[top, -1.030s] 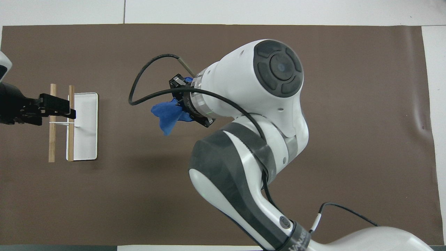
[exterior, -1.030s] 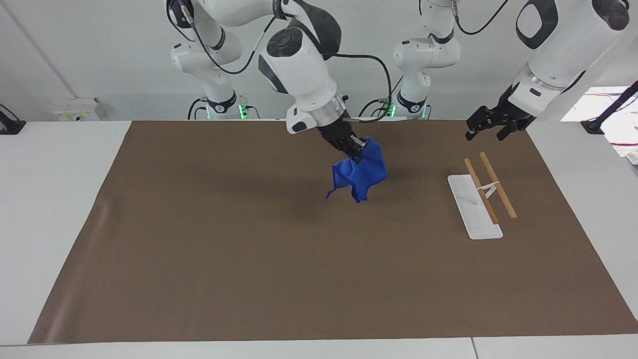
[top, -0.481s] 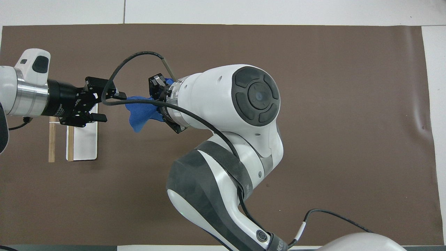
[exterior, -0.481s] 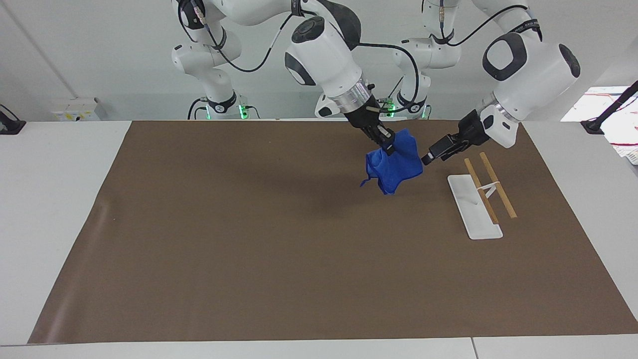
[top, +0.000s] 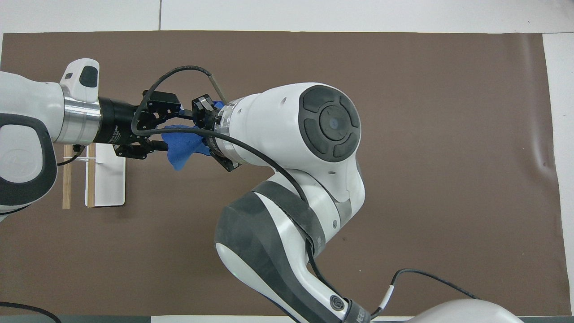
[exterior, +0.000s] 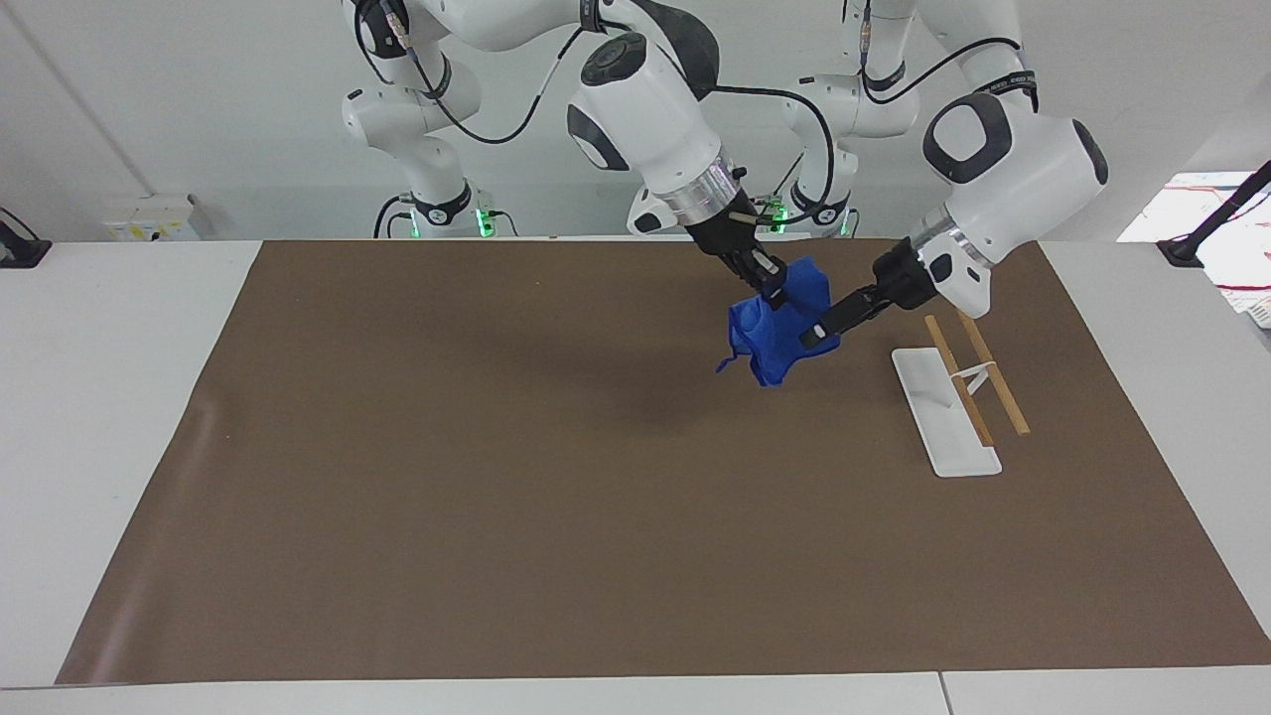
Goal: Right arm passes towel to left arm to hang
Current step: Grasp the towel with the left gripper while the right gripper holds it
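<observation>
Next, I close my left gripper on the towel's side [exterior: 795, 339] before my right gripper opens and moves away, because my right gripper is holding the blue towel's top [exterior: 806, 274].
My right gripper [exterior: 770, 288] is shut on the top of the blue towel [exterior: 776, 333], which hangs bunched in the air above the brown mat. In the overhead view the right gripper [top: 208, 134] is mostly hidden by its own arm, and the towel [top: 181, 146] shows beside it. My left gripper [exterior: 820, 333] is open at the towel's side toward the left arm's end of the table. In the overhead view the left gripper [top: 167, 128] has one finger on each side of the towel's edge. I cannot tell whether its fingers touch the cloth.
A white base with two wooden bars [exterior: 958, 397] stands on the mat toward the left arm's end; it also shows in the overhead view [top: 105, 179]. The brown mat [exterior: 496, 497] covers most of the table. My two arms, with green lights [exterior: 437, 199] on their bases, stand at the table's edge.
The right arm carried the towel toward the left arm's end, then held still. The left gripper came in from over the rack and now straddles the towel's edge.
</observation>
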`<action>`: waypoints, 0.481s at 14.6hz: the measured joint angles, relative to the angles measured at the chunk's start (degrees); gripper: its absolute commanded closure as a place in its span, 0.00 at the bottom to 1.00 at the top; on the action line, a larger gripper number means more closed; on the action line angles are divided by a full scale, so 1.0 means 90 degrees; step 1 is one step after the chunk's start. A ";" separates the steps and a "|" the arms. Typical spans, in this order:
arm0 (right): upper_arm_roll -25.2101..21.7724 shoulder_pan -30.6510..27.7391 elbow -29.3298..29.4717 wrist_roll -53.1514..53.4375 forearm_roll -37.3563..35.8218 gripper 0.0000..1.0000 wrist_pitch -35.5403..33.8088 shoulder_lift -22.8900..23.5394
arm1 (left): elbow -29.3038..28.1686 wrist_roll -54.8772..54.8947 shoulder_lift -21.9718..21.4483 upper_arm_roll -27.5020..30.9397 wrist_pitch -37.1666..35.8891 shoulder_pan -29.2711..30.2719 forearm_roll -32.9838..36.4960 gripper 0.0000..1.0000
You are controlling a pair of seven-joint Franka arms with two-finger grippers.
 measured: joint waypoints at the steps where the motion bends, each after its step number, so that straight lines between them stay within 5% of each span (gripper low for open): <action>1: 0.0000 0.0000 -0.0007 0.0000 0.0000 1.00 0.0000 0.0001 | 0.0000 -0.0170 0.0002 0.0000 0.0083 -0.0060 -0.0007 1.00; 7: 0.0000 0.0000 -0.0016 0.0000 0.0000 1.00 0.0000 0.0001 | 0.0042 -0.0653 0.0005 0.0055 0.0473 -0.0109 -0.0008 1.00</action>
